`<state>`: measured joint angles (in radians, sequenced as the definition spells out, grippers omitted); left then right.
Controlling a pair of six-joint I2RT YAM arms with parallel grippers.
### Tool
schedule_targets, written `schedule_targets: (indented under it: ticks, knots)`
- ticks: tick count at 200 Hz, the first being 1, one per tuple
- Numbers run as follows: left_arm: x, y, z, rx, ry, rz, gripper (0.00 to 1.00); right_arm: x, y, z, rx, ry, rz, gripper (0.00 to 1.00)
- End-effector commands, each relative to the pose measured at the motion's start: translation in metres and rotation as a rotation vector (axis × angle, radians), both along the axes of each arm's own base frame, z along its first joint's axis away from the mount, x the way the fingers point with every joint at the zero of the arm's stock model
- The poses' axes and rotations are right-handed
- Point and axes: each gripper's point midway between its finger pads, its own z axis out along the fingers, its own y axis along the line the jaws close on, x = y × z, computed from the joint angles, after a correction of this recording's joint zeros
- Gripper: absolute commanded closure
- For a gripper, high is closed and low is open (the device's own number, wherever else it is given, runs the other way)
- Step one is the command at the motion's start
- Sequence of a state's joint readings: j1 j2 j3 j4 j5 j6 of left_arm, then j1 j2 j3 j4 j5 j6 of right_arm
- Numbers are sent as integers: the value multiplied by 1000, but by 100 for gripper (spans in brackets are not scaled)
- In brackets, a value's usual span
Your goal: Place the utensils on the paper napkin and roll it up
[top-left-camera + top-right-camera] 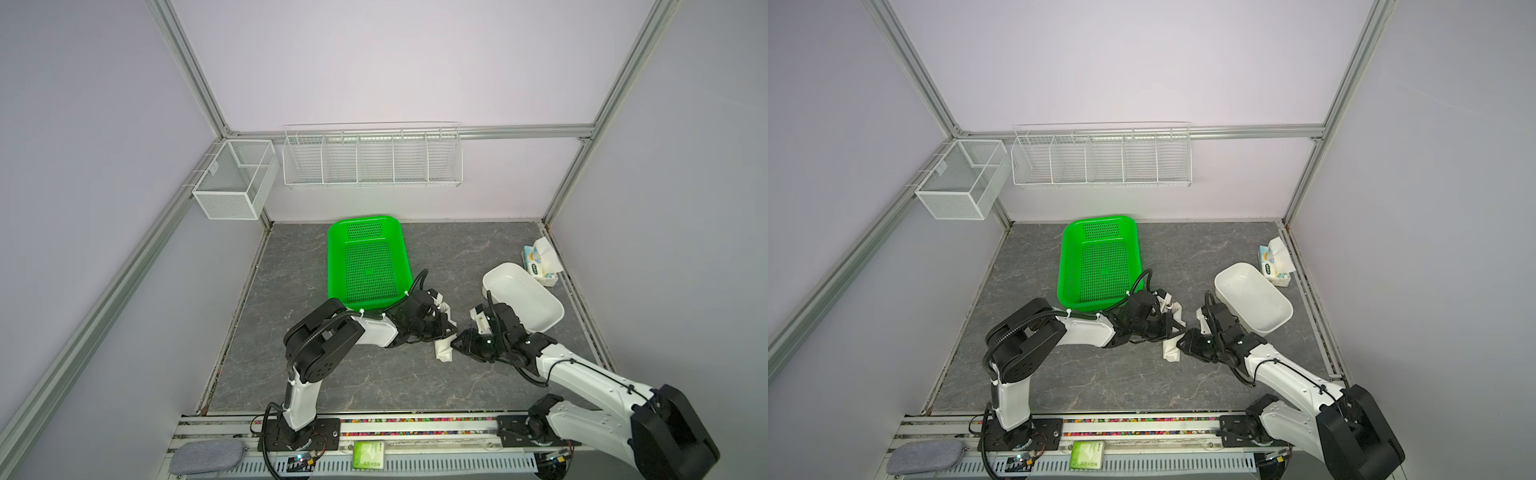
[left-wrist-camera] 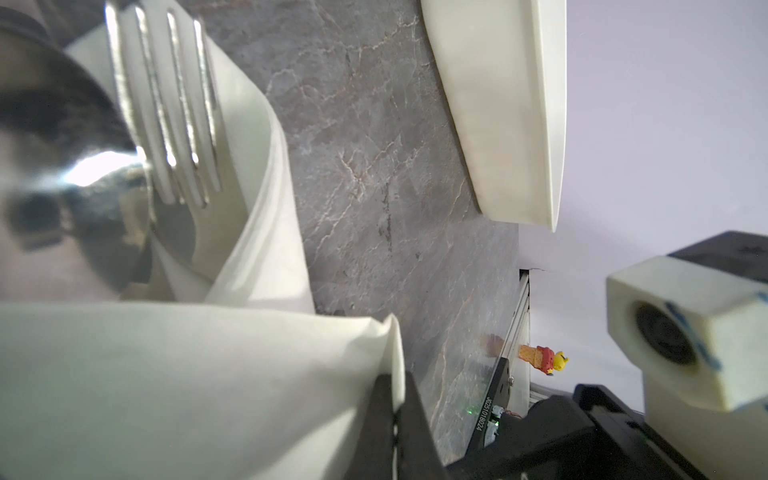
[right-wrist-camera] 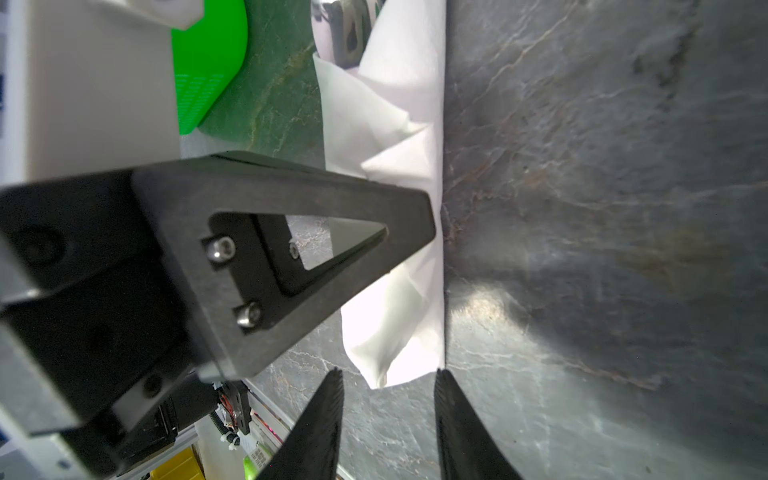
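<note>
The robot's left gripper lies across the roll and is pinching the napkin's folded edge (image 2: 389,329), so the right gripper should take hold of that edge (image 3: 433,284) before the left gripper moves away.
The paper napkin (image 1: 444,351) (image 1: 1171,351) lies rolled into a loose white bundle on the grey table, between my two grippers. In the left wrist view, fork tines (image 2: 166,112) and a spoon bowl (image 2: 83,187) stick out of the roll's end; the knife is hidden. My left gripper (image 2: 395,399) (image 1: 445,328) is shut on a folded edge of the napkin (image 2: 187,374). My right gripper (image 3: 388,378) (image 1: 457,343) stands open. The other end of the roll (image 3: 399,124) lies just beyond its tips, held by neither. A left gripper finger (image 3: 291,249) rests on the roll.
A green perforated basket (image 1: 365,262) sits behind the left arm. A white oval dish (image 1: 523,295) lies close behind the right gripper, with a blue-and-white tissue pack (image 1: 540,262) at the table's right edge. Wire racks (image 1: 372,158) and a mesh box (image 1: 235,178) hang on the walls.
</note>
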<state>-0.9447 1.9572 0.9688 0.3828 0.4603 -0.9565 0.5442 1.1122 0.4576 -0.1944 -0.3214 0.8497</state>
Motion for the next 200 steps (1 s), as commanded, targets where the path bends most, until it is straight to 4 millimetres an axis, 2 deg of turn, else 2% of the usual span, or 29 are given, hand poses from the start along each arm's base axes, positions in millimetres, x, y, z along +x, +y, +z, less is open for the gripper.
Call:
schedule_targets:
  ticks: [1,90,166,200]
  knots:
    - [3,-6,1,1,-22,-3,100,3,2,-7,25,22,-23,61]
    - [2,-6,2,-2,-24,-5,100,18,1,-19,32,20,-103,68]
    - [2,-6,6,-12,-26,-7,100,22,-3,-30,20,35,-139,84]
    - [2,-6,7,-13,-28,-7,99,22,-2,-30,27,36,-141,87]
